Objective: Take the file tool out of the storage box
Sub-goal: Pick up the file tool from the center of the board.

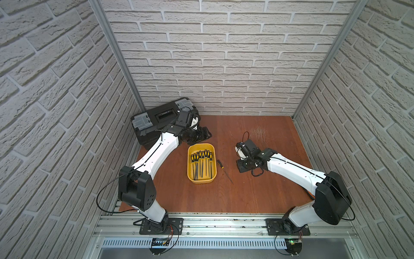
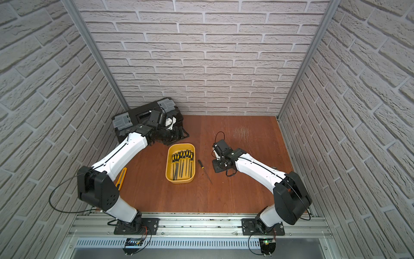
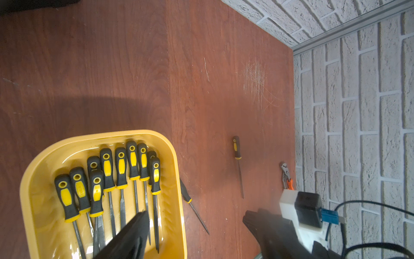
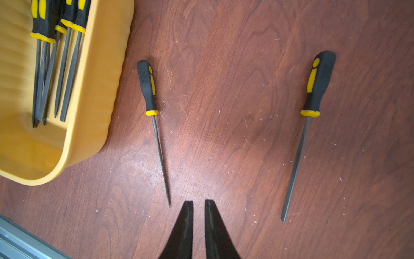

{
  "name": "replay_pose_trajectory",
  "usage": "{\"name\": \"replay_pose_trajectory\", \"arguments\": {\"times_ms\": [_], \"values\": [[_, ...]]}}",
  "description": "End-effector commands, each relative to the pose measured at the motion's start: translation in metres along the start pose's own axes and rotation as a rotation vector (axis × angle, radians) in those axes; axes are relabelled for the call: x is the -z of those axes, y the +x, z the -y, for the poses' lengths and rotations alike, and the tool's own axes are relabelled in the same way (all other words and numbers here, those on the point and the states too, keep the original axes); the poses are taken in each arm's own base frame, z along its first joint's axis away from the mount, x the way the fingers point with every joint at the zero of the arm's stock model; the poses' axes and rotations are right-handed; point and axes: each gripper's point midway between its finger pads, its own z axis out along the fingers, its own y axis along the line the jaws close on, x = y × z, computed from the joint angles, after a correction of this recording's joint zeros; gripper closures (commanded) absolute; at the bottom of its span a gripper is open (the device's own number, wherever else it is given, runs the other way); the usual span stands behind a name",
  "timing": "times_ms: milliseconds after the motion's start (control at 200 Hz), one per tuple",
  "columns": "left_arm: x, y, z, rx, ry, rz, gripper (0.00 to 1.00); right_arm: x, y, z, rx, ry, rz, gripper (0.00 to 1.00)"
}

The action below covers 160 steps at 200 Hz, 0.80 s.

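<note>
A file tool (image 1: 220, 163) is lying next to the storage box, so the robot's right gripper should grab it by its body (image 1: 227, 174) and bring it beside the file tool that is farther away.
The yellow storage box (image 1: 190, 167) (image 2: 168, 167) sits mid-table with several black-and-yellow file tools (image 3: 107, 170) (image 4: 56, 33) lying side by side in it. One file tool (image 1: 224, 171) (image 4: 149, 89) lies on the wood just right of the box. A second file tool (image 4: 315, 89) (image 3: 237, 150) lies farther right, hidden under the right arm in both top views. My left gripper (image 1: 205, 134) (image 3: 199, 215) hovers open and empty behind the box's far end. My right gripper (image 1: 243, 166) (image 4: 199, 201) points down between the two loose files, its jaws almost together and holding nothing.
A black toolbox (image 1: 161, 118) with grey latches stands in the back left corner, right behind my left wrist. Orange-handled pliers (image 3: 286, 177) lie against the right wall. A yellow utility knife (image 2: 122, 177) lies by the left arm. Brick walls enclose three sides.
</note>
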Motion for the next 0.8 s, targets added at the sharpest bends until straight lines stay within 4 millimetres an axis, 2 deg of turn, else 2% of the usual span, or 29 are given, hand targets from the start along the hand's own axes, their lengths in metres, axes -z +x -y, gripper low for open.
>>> {"name": "replay_pose_trajectory", "arguments": {"times_ms": [0,230,560,680,795], "values": [[0.003,0.001,-0.001,-0.028,-0.010,0.008,0.20,0.012,-0.011,-0.004,0.006,-0.026,0.053,0.84],[0.003,0.003,-0.004,-0.036,-0.032,-0.006,0.15,0.015,-0.015,-0.009,0.014,-0.050,0.061,0.79],[-0.008,0.017,-0.014,-0.049,-0.089,-0.074,0.13,0.011,-0.014,-0.015,0.017,-0.080,0.055,0.72],[-0.010,0.021,-0.017,-0.048,-0.100,-0.090,0.08,0.010,-0.015,-0.019,0.024,-0.100,0.050,0.66],[-0.009,0.021,-0.017,-0.053,-0.103,-0.094,0.02,0.009,-0.014,-0.024,0.032,-0.121,0.047,0.55]]}}
